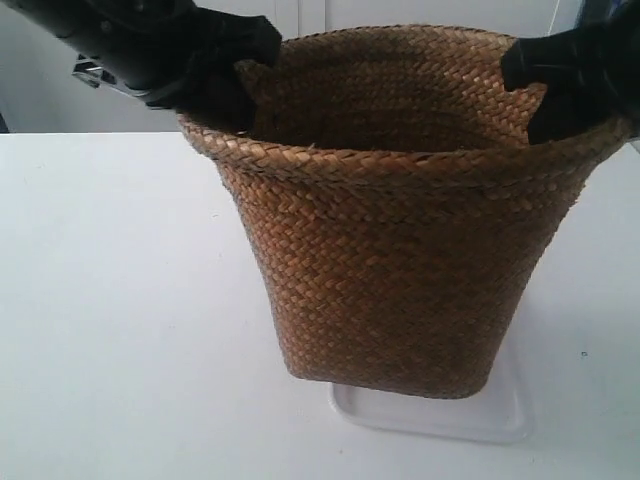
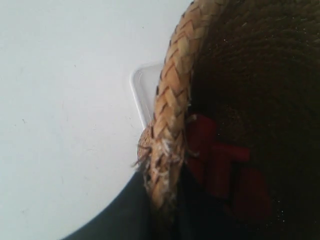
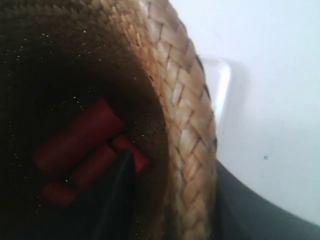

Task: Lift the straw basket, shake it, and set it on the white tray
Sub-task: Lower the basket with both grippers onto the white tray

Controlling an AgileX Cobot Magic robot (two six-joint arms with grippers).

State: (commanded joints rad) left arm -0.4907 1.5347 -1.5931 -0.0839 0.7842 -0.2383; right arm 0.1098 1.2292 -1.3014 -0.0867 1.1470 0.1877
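Observation:
The straw basket's base (image 1: 388, 375) is hanging upright above the white tray (image 1: 440, 413), so the robot's right gripper should keep bringing the basket's rim down until the basket's base sits there, and then let go.
The straw basket (image 1: 400, 290) stands upright with its base over the white tray (image 1: 440, 420); whether it touches the tray I cannot tell. The gripper at the exterior view's left (image 1: 225, 95) and the one at the exterior view's right (image 1: 545, 95) each clamp opposite sides of the braided rim. In the left wrist view my left gripper (image 2: 167, 200) is shut on the rim (image 2: 172, 100), one finger outside and one inside, with a tray corner (image 2: 142, 92) below. My right gripper (image 3: 175, 200) pinches the rim (image 3: 185, 115) the same way, above another tray corner (image 3: 217, 82).
Several red block-like pieces (image 3: 85, 145) lie on the basket's floor, and they also show in the left wrist view as red pieces (image 2: 220, 165). The white table (image 1: 120, 300) spreads all around the tray. A pale wall runs behind.

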